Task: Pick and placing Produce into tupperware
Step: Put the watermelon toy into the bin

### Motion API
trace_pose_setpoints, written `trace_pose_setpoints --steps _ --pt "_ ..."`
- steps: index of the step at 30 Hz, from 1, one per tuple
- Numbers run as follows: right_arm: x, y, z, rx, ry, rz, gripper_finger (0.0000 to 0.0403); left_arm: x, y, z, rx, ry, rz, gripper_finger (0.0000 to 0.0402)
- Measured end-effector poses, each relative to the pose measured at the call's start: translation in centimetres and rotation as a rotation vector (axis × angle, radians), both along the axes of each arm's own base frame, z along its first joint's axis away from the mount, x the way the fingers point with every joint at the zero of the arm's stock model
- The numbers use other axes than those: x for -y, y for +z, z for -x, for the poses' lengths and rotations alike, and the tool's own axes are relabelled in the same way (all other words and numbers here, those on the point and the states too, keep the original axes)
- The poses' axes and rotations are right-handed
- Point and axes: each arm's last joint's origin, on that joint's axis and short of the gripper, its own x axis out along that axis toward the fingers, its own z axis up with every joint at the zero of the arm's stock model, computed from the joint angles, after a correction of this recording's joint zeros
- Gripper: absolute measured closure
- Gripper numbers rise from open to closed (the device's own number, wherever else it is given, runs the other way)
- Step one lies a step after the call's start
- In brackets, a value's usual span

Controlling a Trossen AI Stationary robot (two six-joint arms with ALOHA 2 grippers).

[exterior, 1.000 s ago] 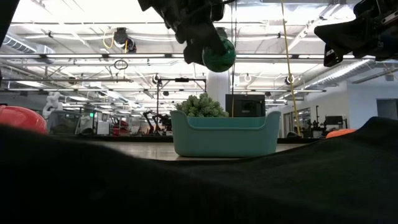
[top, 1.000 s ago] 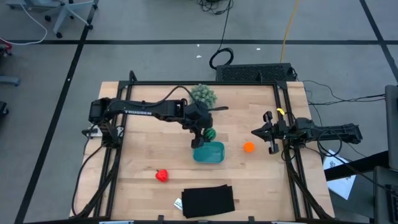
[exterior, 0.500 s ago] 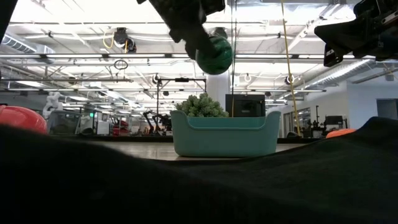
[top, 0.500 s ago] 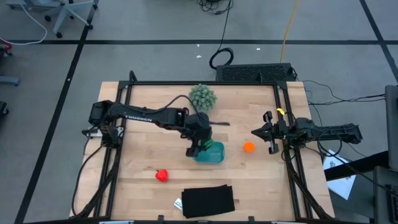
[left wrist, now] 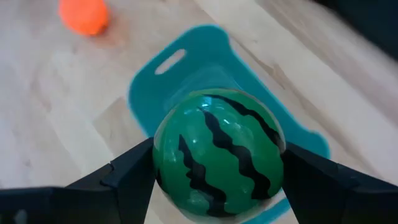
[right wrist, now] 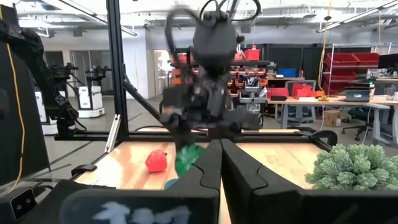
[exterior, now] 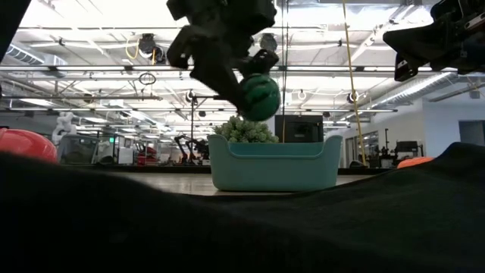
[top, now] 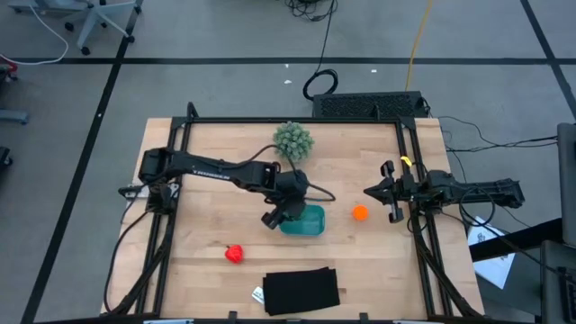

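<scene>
The striped round piece (exterior: 261,97) is above the tub's rim in my slanted left gripper. I should turn the gripper upright before I lower the piece into the tub (exterior: 282,150).
My left gripper (top: 290,213) hovers over the teal-blue tupperware tub (top: 306,221) near the table's middle, shut on the dark green striped round piece (left wrist: 217,152), which hangs above the tub (exterior: 273,162) in the low view. The orange ball (top: 360,213) rests on the wood to the tub's right. The red lumpy piece (top: 234,254) lies toward the near left. My right gripper (top: 371,192) waits at the table's right edge, its fingers (right wrist: 217,168) closed together. My left gripper pinches the striped round piece (exterior: 260,96) between its two fingers, one finger (left wrist: 134,171) on each side at its widest part (left wrist: 165,155). The fingers point down from above. The piece is lifted clear, directly over the tub's open top.
A larger pale green spiky ball (top: 292,139) sits behind the tub toward the far edge. A black flat rectangle (top: 301,290) lies at the near edge. Dark frame rails run along both sides of the table (top: 216,180).
My left gripper has carried the striped piece toward the near edge, from the tub's far rim to over its far left corner, and has come down closer to the tub while turning somewhat. It has stayed shut on the piece. The right arm has kept still.
</scene>
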Motion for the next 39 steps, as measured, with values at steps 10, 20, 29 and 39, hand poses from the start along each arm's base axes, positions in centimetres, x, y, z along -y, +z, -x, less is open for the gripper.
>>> trace_pose_setpoints --steps 10,20,29,39 --pt "0.0 -0.1 0.0 -0.007 0.000 0.002 0.0403 0.3 -1.7 -0.6 0.010 -0.184 -0.183 0.0108" --pt "0.0 -0.1 0.0 -0.006 -0.001 0.006 0.0403 0.1 -1.4 -0.7 0.028 -0.232 -0.256 0.0108" --pt "0.0 0.1 0.0 0.015 -0.002 0.008 0.0403 0.2 1.1 -2.0 0.145 -0.219 -0.210 0.0108" --pt "0.0 0.1 -0.1 0.004 -0.001 0.007 0.0403 0.7 -0.9 -3.0 0.093 -0.275 -0.155 0.0108"
